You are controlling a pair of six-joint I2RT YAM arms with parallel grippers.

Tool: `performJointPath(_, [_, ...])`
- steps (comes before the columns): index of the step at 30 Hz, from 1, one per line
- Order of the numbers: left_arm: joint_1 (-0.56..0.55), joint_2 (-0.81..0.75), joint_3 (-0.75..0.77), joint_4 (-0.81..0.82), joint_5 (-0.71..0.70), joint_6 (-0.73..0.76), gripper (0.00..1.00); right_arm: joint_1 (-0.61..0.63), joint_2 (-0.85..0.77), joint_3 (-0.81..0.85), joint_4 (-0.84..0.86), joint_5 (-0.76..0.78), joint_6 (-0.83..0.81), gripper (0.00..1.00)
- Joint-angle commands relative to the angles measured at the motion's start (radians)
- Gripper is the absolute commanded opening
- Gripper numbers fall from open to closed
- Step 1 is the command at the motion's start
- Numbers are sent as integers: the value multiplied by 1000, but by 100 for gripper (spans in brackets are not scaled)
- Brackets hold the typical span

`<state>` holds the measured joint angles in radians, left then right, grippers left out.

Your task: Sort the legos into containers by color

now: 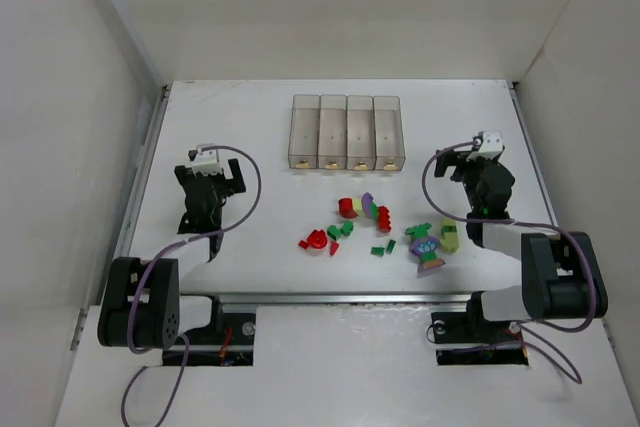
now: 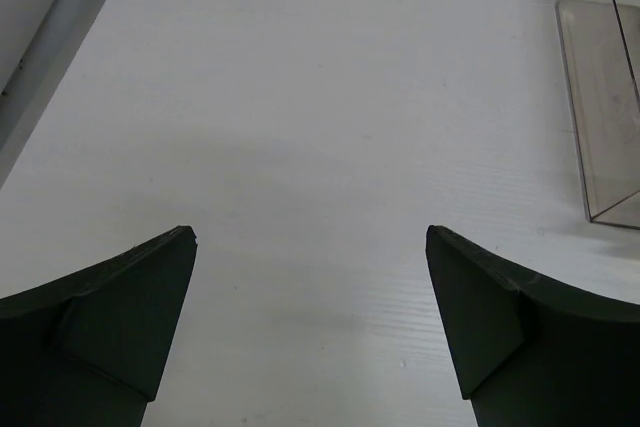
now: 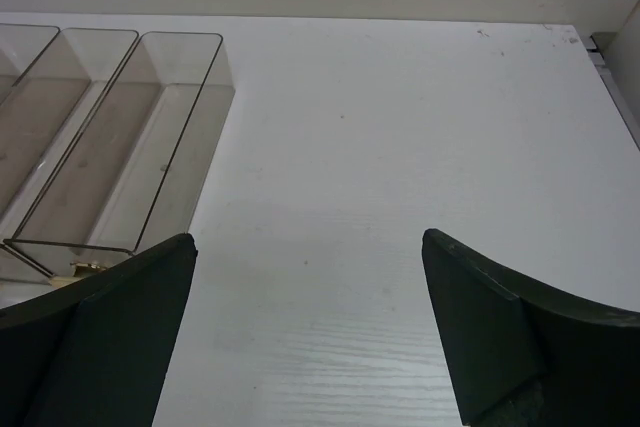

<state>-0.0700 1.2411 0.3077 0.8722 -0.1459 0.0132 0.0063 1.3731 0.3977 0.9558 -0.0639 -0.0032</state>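
My left gripper should lift the red, lime-yellow, purple and green legos, which form one clump (image 1: 366,203), by its round red end (image 1: 346,208), and my right gripper should pull the clump apart.
The legos lie scattered on the white table (image 1: 250,147) between the arms in the top view: a red clump (image 1: 349,208), a red piece (image 1: 315,240), small green pieces (image 1: 340,230), a purple and green clump (image 1: 426,249) and a lime-yellow brick (image 1: 450,238). Behind them, the containers (image 1: 347,132) stand as a row of clear bins with nothing showing inside; they also appear as bins (image 2: 605,97) and bins (image 3: 120,137) in the wrist views. My left gripper (image 1: 207,175) (image 2: 310,232) is open over bare table, left of the bins. To their right, my right gripper (image 1: 486,163) (image 3: 309,237) is open and holds nothing.
White walls (image 1: 90,97) enclose the table on the left, back and right. A metal rail (image 1: 140,177) runs along the left edge and another rail (image 1: 340,299) along the front. Purple cables (image 1: 250,187) loop beside each arm.
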Motion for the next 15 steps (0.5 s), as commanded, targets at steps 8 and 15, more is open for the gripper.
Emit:
performJointPath(8, [3,-1,108,-103,381,247,100,-6,-172,318,-443,-17,-102,100])
performJointPath(15, [-145,-5,385,-332,163,555,100,185,-292,705,-1099,439,-349,100])
